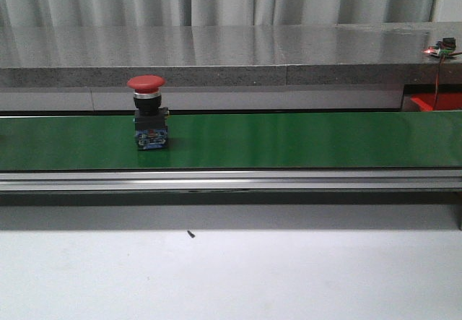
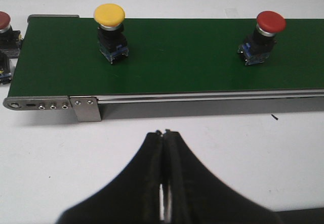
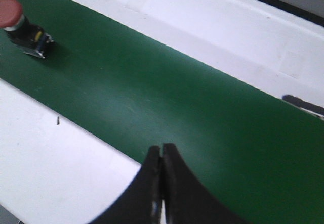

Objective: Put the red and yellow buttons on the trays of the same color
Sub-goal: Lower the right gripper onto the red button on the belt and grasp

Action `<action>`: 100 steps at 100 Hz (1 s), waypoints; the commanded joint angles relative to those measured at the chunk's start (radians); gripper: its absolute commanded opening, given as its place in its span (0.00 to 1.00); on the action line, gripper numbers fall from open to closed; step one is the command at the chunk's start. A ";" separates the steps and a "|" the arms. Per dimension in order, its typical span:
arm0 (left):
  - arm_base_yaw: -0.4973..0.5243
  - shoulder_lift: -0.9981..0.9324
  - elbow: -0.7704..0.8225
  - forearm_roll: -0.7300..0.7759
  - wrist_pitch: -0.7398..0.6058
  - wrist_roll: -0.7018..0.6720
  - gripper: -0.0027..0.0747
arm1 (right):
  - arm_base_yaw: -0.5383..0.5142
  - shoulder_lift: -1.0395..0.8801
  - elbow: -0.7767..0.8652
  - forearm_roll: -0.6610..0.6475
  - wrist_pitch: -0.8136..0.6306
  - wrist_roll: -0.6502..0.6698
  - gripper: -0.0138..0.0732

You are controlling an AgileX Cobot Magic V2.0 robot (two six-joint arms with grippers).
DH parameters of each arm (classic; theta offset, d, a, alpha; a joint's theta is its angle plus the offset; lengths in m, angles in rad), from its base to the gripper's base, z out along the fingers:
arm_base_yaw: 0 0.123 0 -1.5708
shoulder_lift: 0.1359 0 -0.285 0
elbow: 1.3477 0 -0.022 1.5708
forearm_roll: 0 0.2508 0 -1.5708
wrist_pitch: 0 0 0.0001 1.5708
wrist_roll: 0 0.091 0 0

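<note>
The red tray (image 1: 439,102) is behind the belt, on my right gripper's side and far from my left gripper, so my right gripper should pick up the red button (image 1: 146,85).
A red button (image 1: 146,110) with a mushroom cap stands upright on the green belt (image 1: 289,141), left of centre. The left wrist view shows this red button (image 2: 264,36) and a yellow button (image 2: 110,32) further along the belt. My left gripper (image 2: 164,133) is shut and empty over the white table, on the near side of the belt. My right gripper (image 3: 162,147) is shut and empty at the belt's near edge, far from the red button (image 3: 17,24). Only a corner of the red tray (image 1: 437,102) shows, behind the belt at far right. A yellow tray is out of view.
Past the belt's end lie two more buttons, one with a red cap (image 2: 5,27) and one cut off by the frame edge (image 2: 2,64). A grey stone ledge (image 1: 216,56) runs behind the belt, with a small wired board (image 1: 442,47) on its right. A metal rail (image 1: 231,180) fronts the belt.
</note>
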 commanded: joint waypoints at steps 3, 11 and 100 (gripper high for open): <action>-0.008 0.006 -0.025 -0.019 -0.065 -0.002 0.01 | 0.055 0.067 -0.116 0.008 -0.010 -0.011 0.11; -0.008 0.006 -0.025 -0.019 -0.065 -0.002 0.01 | 0.097 0.143 -0.183 0.008 0.029 -0.011 0.32; -0.008 0.006 -0.025 -0.023 -0.065 -0.002 0.01 | 0.283 0.701 -0.678 0.008 0.145 0.003 0.80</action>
